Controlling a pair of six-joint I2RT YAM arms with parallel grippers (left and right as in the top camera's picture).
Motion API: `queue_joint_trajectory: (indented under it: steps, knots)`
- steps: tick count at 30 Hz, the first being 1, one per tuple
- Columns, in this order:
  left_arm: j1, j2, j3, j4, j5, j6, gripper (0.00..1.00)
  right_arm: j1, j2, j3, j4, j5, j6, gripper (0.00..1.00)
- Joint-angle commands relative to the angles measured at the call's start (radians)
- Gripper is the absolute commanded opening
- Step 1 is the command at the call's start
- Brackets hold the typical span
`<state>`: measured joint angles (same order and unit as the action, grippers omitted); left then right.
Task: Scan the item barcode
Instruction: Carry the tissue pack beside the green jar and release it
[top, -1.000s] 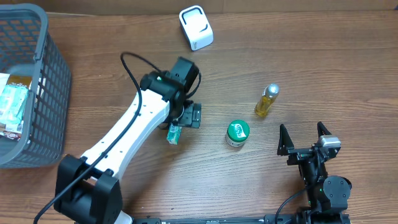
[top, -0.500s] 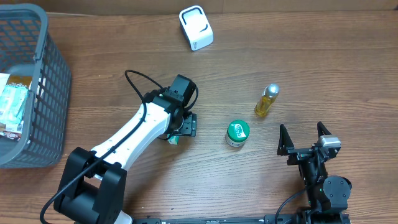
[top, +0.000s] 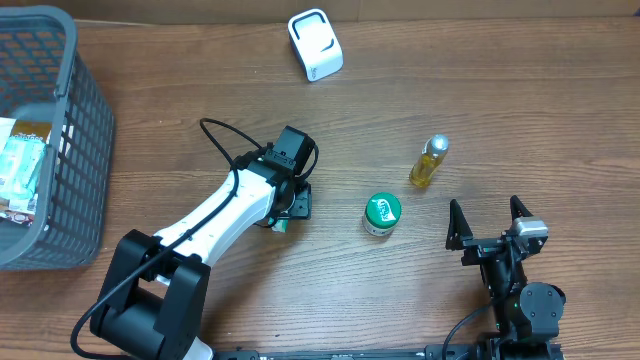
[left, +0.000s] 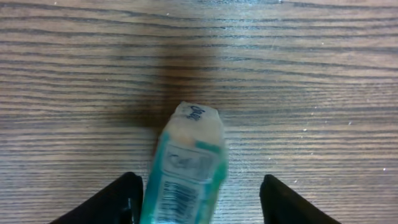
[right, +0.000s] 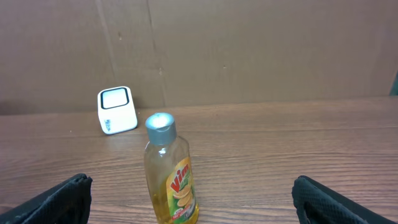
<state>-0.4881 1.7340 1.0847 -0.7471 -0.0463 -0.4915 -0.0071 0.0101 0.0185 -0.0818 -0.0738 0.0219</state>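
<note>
The packet lies at a slant and off-centre between the left gripper's open fingers, so the robot should take hold of it squarely and move it next to the green-lidded jar.
The item, a teal and white packet with a barcode on its near end, lies on the wooden table. My left gripper is down over it, open. The left finger touches the packet's side and the right finger stands apart from it. From overhead the left gripper covers most of the packet. The white scanner stands at the table's far edge. My right gripper rests open near the front right, holding nothing.
A yellow dish-soap bottle stands upright in front of the right gripper. A green-lidded jar sits right of the packet. A grey basket with packets inside stands at the left edge.
The left arm has drawn back and down over the packet, and its jaws have narrowed around it. The right arm has not moved.
</note>
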Motion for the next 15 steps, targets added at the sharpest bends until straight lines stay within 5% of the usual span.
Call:
queue_joint_trajectory:
  steps: [1,6,12,14,15]
  knots:
    - [0.003,0.012,-0.024,0.004,-0.017,-0.006,0.59,-0.003,-0.007,-0.011,0.004,0.002,-0.007,1.0]
    - [0.003,0.013,-0.043,0.003,-0.016,-0.002,0.48,-0.003,-0.007,-0.011,0.004,0.002,-0.007,1.0]
    - [0.003,0.013,-0.044,0.0,-0.016,-0.002,0.11,-0.003,-0.007,-0.011,0.004,0.002,-0.008,1.0]
    - [0.003,0.013,-0.044,0.0,-0.016,-0.002,0.12,-0.003,-0.007,-0.011,0.004,0.002,-0.008,1.0]
    - [0.003,0.013,-0.044,0.0,-0.016,-0.002,0.23,-0.003,-0.007,-0.011,0.004,0.002,-0.008,1.0]
